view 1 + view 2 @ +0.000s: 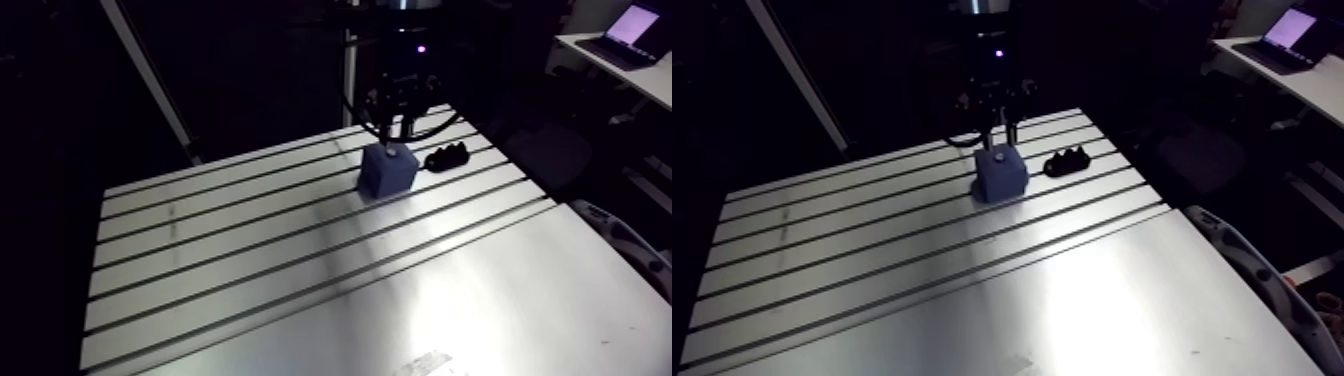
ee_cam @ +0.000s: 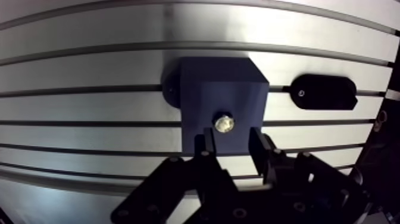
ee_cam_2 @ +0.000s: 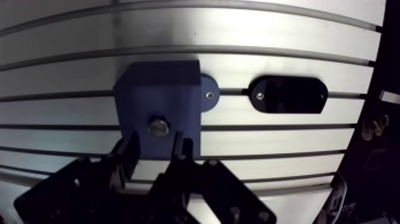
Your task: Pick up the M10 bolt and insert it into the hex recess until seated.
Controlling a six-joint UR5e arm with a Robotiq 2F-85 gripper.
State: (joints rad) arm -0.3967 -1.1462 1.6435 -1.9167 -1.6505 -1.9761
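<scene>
The bolt's silvery end sticks up above the dark hollow [image 2: 222, 115]. The M10 bolt [image 2: 224, 124] will therefore go in deeper and stay seated when I push down.
A dark blue block [image 2: 220, 95] stands on the slotted table [image 2: 89, 71]. On its top face, the silvery end of the M10 bolt [image 2: 224, 124] shows in the recess. In the wrist view my gripper [image 2: 233, 144] hangs over the block's near edge. It is open, and its two fingers [image 2: 205, 148] stand apart on either side of the bolt without touching it. The bolt lies just ahead of the fingertips. In the arm view the gripper [image 1: 997, 135] hovers directly above the block [image 1: 1001, 176] at the table's far side.
A black oval holder [image 2: 323, 92] is fixed to the table beside the block, a short gap away; it also shows in the arm view [image 1: 1067, 160]. A round foot with a screw [image 3: 208, 94] sticks out at the block's base. Table slots run across.
</scene>
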